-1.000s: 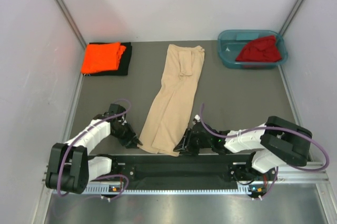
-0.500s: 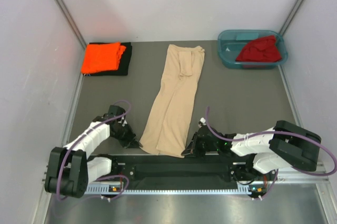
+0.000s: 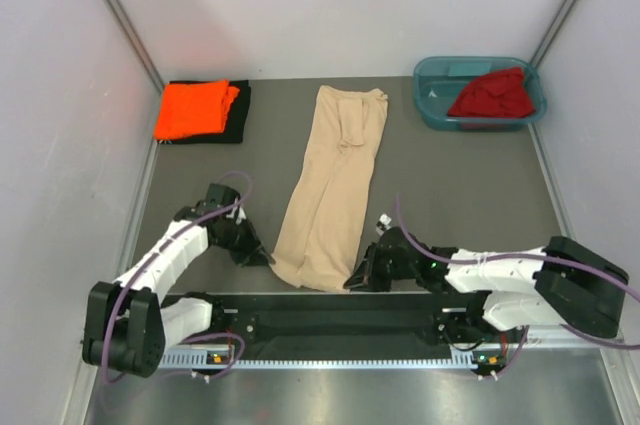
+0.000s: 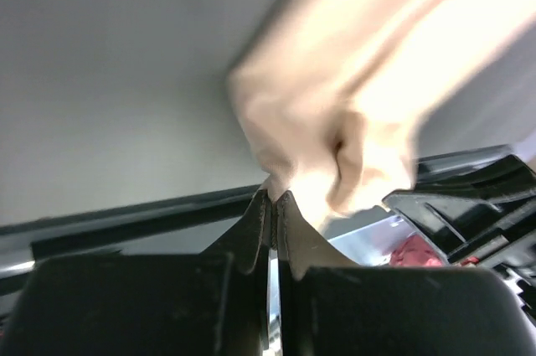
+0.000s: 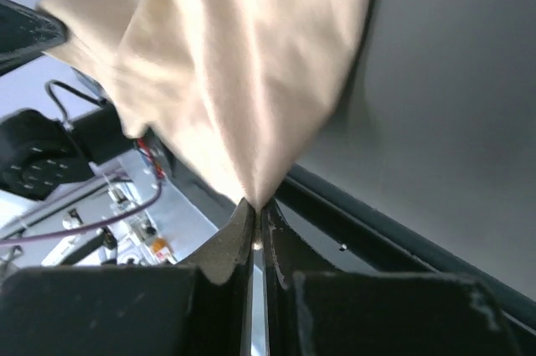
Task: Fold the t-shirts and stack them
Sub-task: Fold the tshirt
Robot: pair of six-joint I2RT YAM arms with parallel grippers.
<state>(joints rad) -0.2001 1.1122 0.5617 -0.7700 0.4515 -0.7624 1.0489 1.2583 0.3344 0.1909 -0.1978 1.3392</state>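
Observation:
I should keep moving the corner in my left gripper up the t-shirt's long strip [image 3: 322, 153] until the fold lies flat, as my grippers are pinching both [image 3: 283, 268] near corners of the beige-tan t-shirt.
A beige-tan t-shirt [image 3: 330, 180] lies as a long folded strip down the middle of the table. My left gripper [image 3: 266, 259] is shut on its near left corner, and the pinched cloth [image 4: 318, 155] bunches above the jaws [image 4: 273, 197]. My right gripper [image 3: 354, 279] is shut on the near right corner, with cloth [image 5: 226, 63] rising from the jaw tips [image 5: 255, 203]. An orange t-shirt [image 3: 195, 108] lies folded on a black t-shirt [image 3: 238, 120] at the back left. A dark red t-shirt [image 3: 492, 95] sits crumpled in the teal tub [image 3: 432, 105].
The teal tub stands at the back right corner. White walls close in the table on the left, back and right. A black rail [image 3: 330, 325] with the arm bases runs along the near edge, right behind both grippers.
Both grippers have shut on the near corners of the beige-tan t-shirt. They have lifted and drawn its near hem slightly away from the front edge.

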